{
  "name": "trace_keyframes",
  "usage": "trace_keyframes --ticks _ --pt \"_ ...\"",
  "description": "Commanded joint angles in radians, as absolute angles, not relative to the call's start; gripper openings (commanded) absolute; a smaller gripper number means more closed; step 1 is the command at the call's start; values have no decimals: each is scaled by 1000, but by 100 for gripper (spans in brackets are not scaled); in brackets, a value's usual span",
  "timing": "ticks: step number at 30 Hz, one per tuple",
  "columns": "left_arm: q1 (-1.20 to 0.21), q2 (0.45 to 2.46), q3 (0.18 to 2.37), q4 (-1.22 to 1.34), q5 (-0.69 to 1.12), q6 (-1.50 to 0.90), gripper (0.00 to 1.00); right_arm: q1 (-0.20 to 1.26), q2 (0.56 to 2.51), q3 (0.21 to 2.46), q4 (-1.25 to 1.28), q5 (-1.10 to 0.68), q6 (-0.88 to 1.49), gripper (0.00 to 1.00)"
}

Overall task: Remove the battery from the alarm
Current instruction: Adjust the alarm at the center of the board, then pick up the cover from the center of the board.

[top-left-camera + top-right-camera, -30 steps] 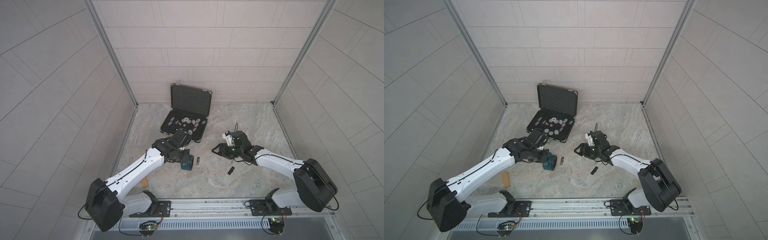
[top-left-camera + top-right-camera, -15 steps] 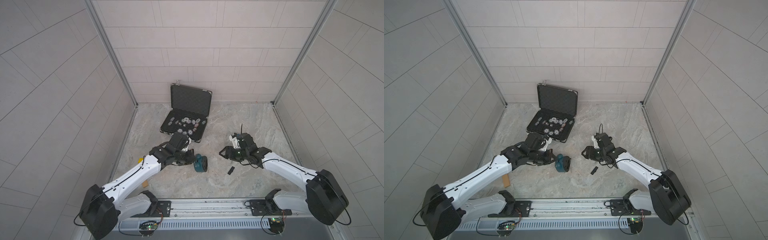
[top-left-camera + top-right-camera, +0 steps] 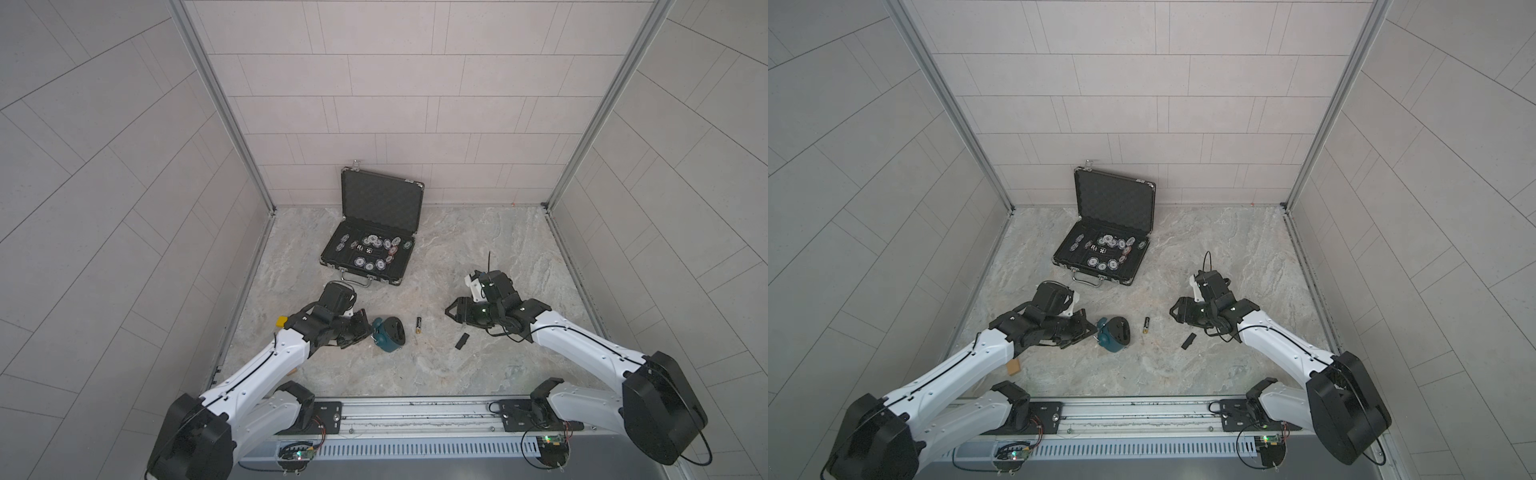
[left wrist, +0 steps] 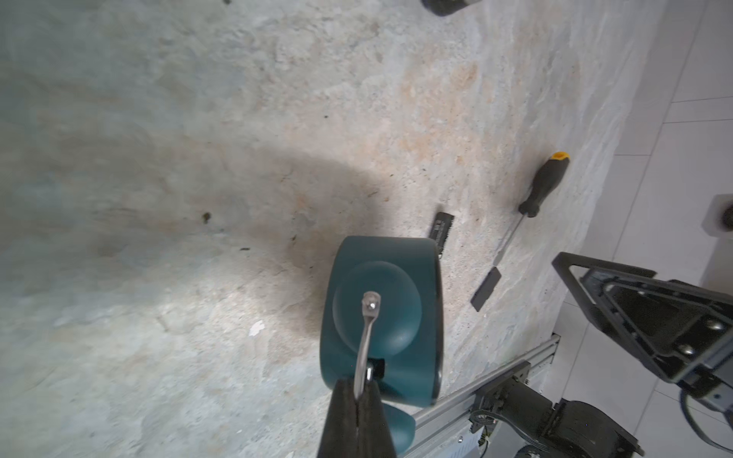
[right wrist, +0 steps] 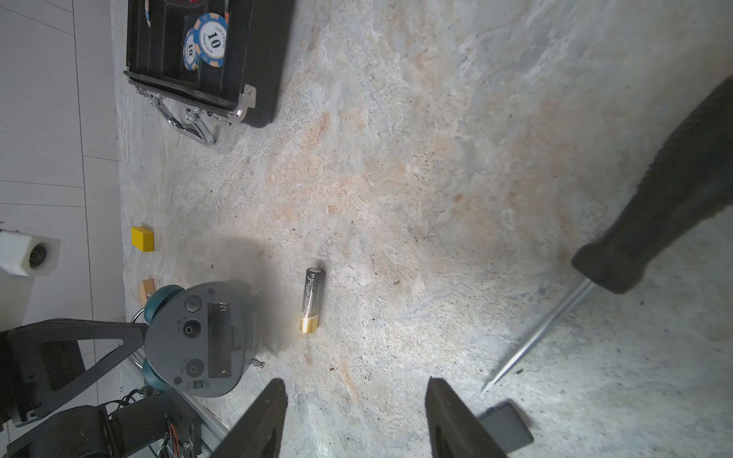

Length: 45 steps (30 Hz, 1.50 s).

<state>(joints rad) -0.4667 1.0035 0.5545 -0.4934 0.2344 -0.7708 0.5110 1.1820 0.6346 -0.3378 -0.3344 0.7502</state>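
Note:
My left gripper is holding the alarm (image 3: pixel 389 334) far from the black cover. It should put the alarm down, and my right gripper should bring the cover (image 3: pixel 462 341) over.
The teal alarm (image 3: pixel 388 334) (image 3: pixel 1115 334) sits left of centre, its dark back turned toward the right arm. In the right wrist view the alarm (image 5: pixel 202 337) shows an open, empty battery slot. My left gripper (image 4: pixel 359 396) (image 3: pixel 365 328) is shut on the thin metal handle on top of the alarm (image 4: pixel 380 317). The battery (image 3: pixel 419 325) (image 3: pixel 1145 326) (image 5: pixel 313 299) lies loose on the table just right of the alarm, touching neither gripper. My right gripper (image 5: pixel 355 396) (image 3: pixel 453 309) (image 3: pixel 1175 309) is open and empty, to the right of the battery.
A small flat black cover (image 3: pixel 462 340) (image 3: pixel 1188 340) (image 5: pixel 507 430) lies by the right gripper. A black-handled screwdriver (image 4: pixel 543 186) (image 5: pixel 674 198) lies nearby. An open case of poker chips (image 3: pixel 374 232) (image 3: pixel 1104 232) stands at the back. A yellow block (image 3: pixel 282 321) and a wooden block (image 3: pixel 1013 366) lie by the left arm.
My left gripper carried the alarm to the right and then a little back. The battery now lies slightly farther right. My right gripper drew away to the right.

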Motion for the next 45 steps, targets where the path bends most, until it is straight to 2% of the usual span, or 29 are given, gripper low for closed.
trace_keyframes --ticks 1,6,13,15,20,22,25,29,36,40,45 --pt "-462 1016 519 -507 215 -749 1 511 1154 633 -350 -340 709 61" --pt "-466 1118 523 -446 282 -734 3 514 1121 642 -392 -315 666 60" --pt "-465 1096 538 -512 240 -730 39 513 1073 652 -418 -278 623 61" --pt "-465 1092 554 -544 220 -730 45 513 1076 659 -419 -281 618 60" --pt "-465 1013 609 -634 107 -730 51 513 1103 669 -426 -329 626 60" --pt "-464 967 627 -626 97 -706 59 514 1098 664 -436 -327 641 60" --pt "-464 915 617 -492 192 -715 76 514 1084 658 -477 -304 655 59" --pt "-465 930 556 -267 319 -823 78 525 1088 664 -557 -268 694 58" --pt "-466 987 580 -278 353 -780 78 609 1110 666 -839 -174 1022 35" --pt "-467 983 570 -265 350 -774 78 612 1084 616 -774 -122 1130 33" --pt "-466 984 581 -280 360 -755 78 558 1152 571 -599 -153 1121 34"
